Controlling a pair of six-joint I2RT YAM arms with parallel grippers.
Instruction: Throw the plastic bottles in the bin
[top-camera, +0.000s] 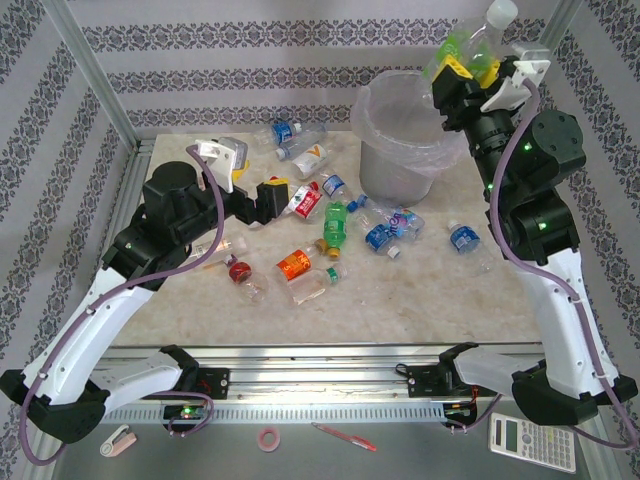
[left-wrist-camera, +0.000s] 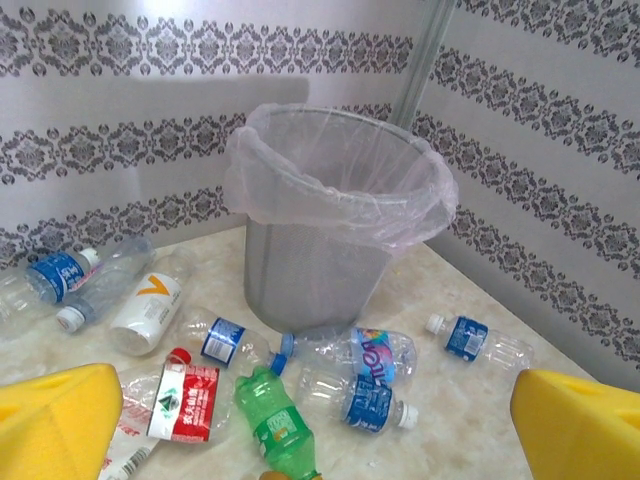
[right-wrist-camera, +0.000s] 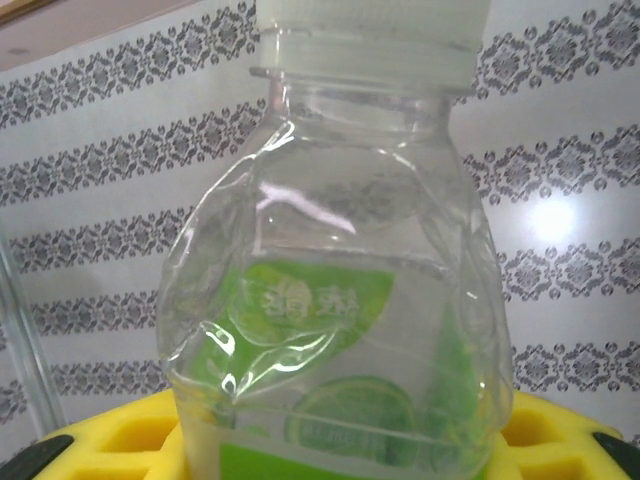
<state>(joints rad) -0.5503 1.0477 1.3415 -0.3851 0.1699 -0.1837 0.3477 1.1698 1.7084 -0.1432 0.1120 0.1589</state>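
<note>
My right gripper is holding the green-labelled bottle (top-camera: 472, 40) higher than the bin's rim, so it should carry on toward the bin's opening (top-camera: 406, 108) and release the bottle over it.
My right gripper (top-camera: 468, 70) is raised above the right rim of the bin (top-camera: 395, 175), shut on a crumpled clear bottle with a green label and white cap (top-camera: 478, 38). Up close, that bottle (right-wrist-camera: 330, 300) stands upright between the yellow pads (right-wrist-camera: 120, 440). My left gripper (top-camera: 283, 196) hovers high above the table's left, open, its yellow pads (left-wrist-camera: 55, 420) spread wide. A green bottle (left-wrist-camera: 272, 420) lies on the table beneath the gap, beside a red-labelled one (left-wrist-camera: 185, 400). Several more bottles lie scattered in front of the bin (left-wrist-camera: 315, 270), among them blue-labelled ones (top-camera: 380, 236).
Patterned walls and metal frame posts close in the table at the back and sides. Below the table's front rail lie a calculator (top-camera: 531, 441), a red pen (top-camera: 343, 437), a tape roll (top-camera: 268, 438) and a small pinkish-white object (top-camera: 118, 440).
</note>
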